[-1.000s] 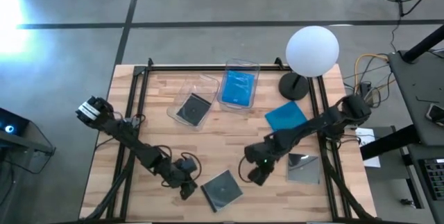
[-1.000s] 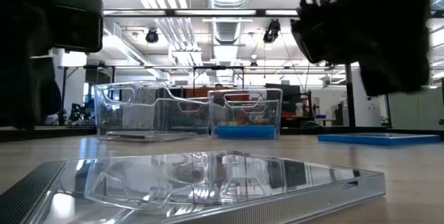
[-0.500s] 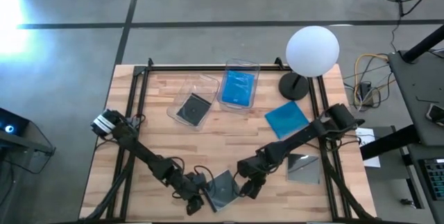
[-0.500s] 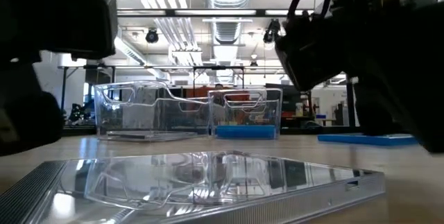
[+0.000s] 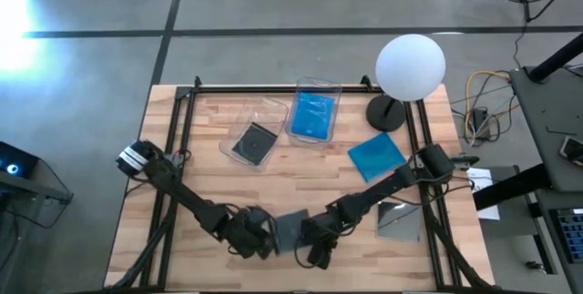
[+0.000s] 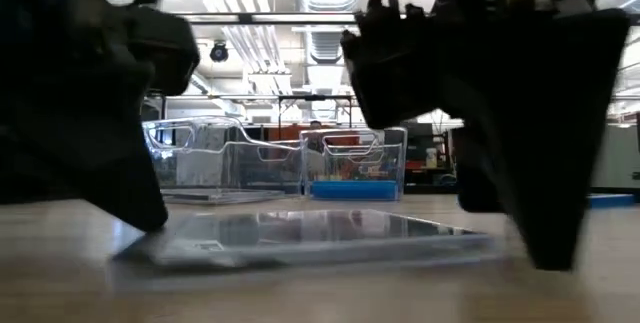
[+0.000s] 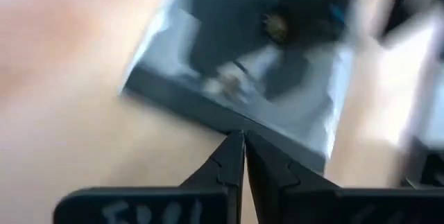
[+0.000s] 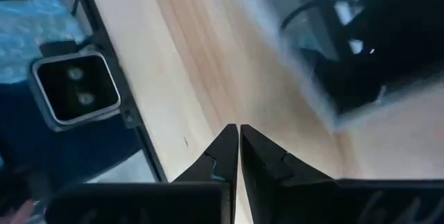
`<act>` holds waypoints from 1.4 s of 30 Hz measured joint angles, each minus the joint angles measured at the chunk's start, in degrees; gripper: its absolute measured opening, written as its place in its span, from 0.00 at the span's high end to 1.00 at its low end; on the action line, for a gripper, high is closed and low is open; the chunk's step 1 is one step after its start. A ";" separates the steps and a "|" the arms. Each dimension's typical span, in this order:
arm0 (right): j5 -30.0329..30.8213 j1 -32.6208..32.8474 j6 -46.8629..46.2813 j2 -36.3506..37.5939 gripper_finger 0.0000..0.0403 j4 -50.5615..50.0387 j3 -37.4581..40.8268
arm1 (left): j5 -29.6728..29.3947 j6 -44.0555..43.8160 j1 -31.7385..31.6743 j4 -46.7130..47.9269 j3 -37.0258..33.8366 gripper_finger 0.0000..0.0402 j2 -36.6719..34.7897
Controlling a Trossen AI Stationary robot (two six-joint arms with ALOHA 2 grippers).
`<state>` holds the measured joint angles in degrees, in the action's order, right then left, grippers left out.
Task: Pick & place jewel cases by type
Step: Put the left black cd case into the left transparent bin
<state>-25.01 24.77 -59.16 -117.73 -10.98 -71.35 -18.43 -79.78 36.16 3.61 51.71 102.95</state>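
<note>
My left gripper is closed against the flat grey jewel case's dark edge (image 7: 208, 110). It should back away and open while my right gripper steadies the opposite edge (image 6: 484, 245).
A grey jewel case (image 5: 290, 229) lies flat on the wood near the table's near edge, also seen in the low view (image 6: 320, 235). My left gripper (image 5: 263, 242), shut, is at its left side. My right gripper (image 5: 314, 250), shut, stands just off its right side, with its tips over bare wood (image 8: 238, 128). A blue case (image 5: 375, 155) and a glossy case (image 5: 398, 221) lie flat on the right part of the table. One clear bin (image 5: 270, 112) holds a dark case (image 5: 253, 142), the other bin (image 5: 319, 86) a blue case (image 5: 313, 116). My left gripper (image 7: 243, 135) has its shut fingertips against the case's dark side edge (image 7: 208, 109), coming in low from the table's left. The case lies flat on the wood. My right gripper is close beside the case's right edge (image 5: 303, 232); I cannot tell whether it touches.
A white globe lamp (image 5: 410, 66) stands on its dark base (image 5: 385, 112) at the far right corner. Black frame rails (image 5: 173, 148) run along the table's left, far and right sides. Bare wood lies between the bins and the grippers.
Both grippers have moved in on the grey case, the left toward the table's right, the right toward the left and the near edge. The case has slid along the table away from the near edge and turned a little.
</note>
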 joint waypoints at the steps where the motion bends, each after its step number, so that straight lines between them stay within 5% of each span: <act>1: 0.99 -0.06 0.17 0.58 0.97 -0.10 0.10 | -1.26 -1.71 0.05 3.04 -0.10 0.99 -0.96; 9: 17.45 -1.55 -3.05 8.35 0.97 -10.18 2.08 | -10.72 -24.37 2.03 24.79 -0.47 0.99 -6.88; 14: 16.68 -5.90 -5.37 9.79 0.97 -9.37 3.21 | -14.25 -38.87 2.67 27.23 -0.75 0.99 -6.58; 25: 16.01 -9.50 1.77 7.08 0.97 -4.86 4.57 | -5.87 -23.79 1.27 17.59 -3.17 0.99 -5.74; 29: 16.17 -9.79 2.38 7.06 0.97 -3.46 4.41 | -3.79 -22.98 0.73 13.84 -5.32 0.99 -5.42; 36: 15.90 -9.99 2.17 7.01 0.97 -3.73 4.60 | -2.74 -21.62 -0.99 -5.86 -11.58 0.98 -6.88; 42: 13.99 -9.94 2.17 7.01 0.97 -4.94 4.74 | -3.43 -27.94 -0.69 -10.23 -17.58 0.83 -11.66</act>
<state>-11.02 14.83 -56.99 -110.72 -15.92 -66.61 -21.87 -107.72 35.46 -6.62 34.14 91.29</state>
